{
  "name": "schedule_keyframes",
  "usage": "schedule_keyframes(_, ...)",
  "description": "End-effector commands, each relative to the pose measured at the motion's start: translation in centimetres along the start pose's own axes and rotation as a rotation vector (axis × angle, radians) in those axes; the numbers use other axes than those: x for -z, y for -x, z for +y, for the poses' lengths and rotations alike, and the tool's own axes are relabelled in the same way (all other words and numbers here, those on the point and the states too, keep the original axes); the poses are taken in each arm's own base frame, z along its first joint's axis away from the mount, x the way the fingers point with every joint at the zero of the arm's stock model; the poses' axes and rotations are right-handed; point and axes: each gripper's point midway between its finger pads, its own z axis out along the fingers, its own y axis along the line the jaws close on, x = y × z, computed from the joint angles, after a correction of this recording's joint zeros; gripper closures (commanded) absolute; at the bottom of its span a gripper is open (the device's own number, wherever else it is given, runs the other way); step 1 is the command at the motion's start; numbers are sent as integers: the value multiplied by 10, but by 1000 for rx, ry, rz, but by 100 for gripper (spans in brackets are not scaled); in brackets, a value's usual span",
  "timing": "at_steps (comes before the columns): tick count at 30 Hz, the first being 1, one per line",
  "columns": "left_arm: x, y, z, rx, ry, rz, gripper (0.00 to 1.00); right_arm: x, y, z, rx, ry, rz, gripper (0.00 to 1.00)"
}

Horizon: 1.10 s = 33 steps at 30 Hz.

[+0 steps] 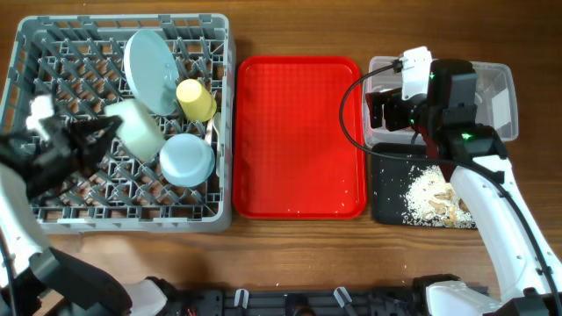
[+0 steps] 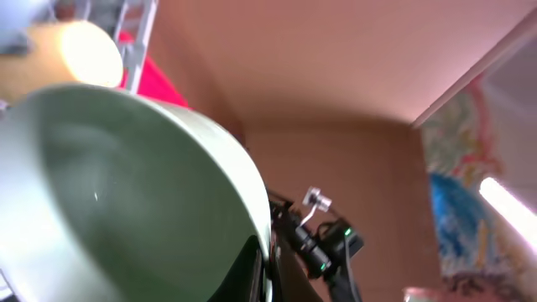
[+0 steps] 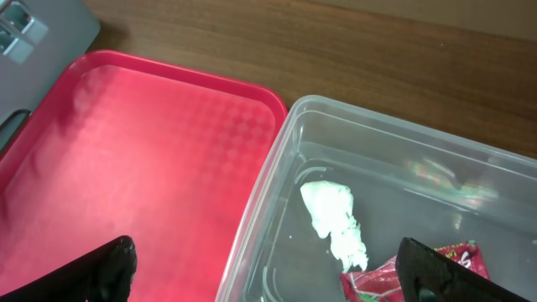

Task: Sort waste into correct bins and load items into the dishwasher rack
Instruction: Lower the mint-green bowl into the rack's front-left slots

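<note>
The pale green bowl is tilted near the light blue plate. My left gripper should pull it back and set it down with its opening down beside the pale blue bowl.
The grey dishwasher rack at the left holds a light blue plate on edge, a yellow cup and a pale blue bowl. My left gripper is shut on the rim of a pale green bowl over the rack; that bowl fills the left wrist view. My right gripper is open and empty over the left edge of the clear tub. In the tub lie a crumpled white tissue and a red wrapper. The black tray holds rice and brown scraps.
The flat red serving tray lies between the rack and the bins, with a few white crumbs near its front edge. A white utensil handle stands between the cup and the blue bowl. Wooden table shows along the front.
</note>
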Motion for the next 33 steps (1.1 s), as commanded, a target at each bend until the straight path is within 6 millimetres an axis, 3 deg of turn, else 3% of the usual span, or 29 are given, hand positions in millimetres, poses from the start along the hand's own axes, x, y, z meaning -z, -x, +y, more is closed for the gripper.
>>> schedule_keyframes(1,17,7,7,-75,-124,-107,96,-2,-1,1,12,6,5,0)
schedule_keyframes(5,32,18,38,-98,-113,-176,96,-2,-1,1,12,6,5,0)
schedule_keyframes(12,36,32,57,-124,-109,-192,96,-2,-1,1,12,6,5,0)
schedule_keyframes(19,33,35,58,-173,-106,-182,96,-2,-1,1,12,6,5,0)
schedule_keyframes(26,-1,20,53,-190,-126,-62,96,-2,-1,1,12,6,5,0)
schedule_keyframes(33,-7,19,61,-246,-95,-43,96,-2,-1,1,12,7,5,0)
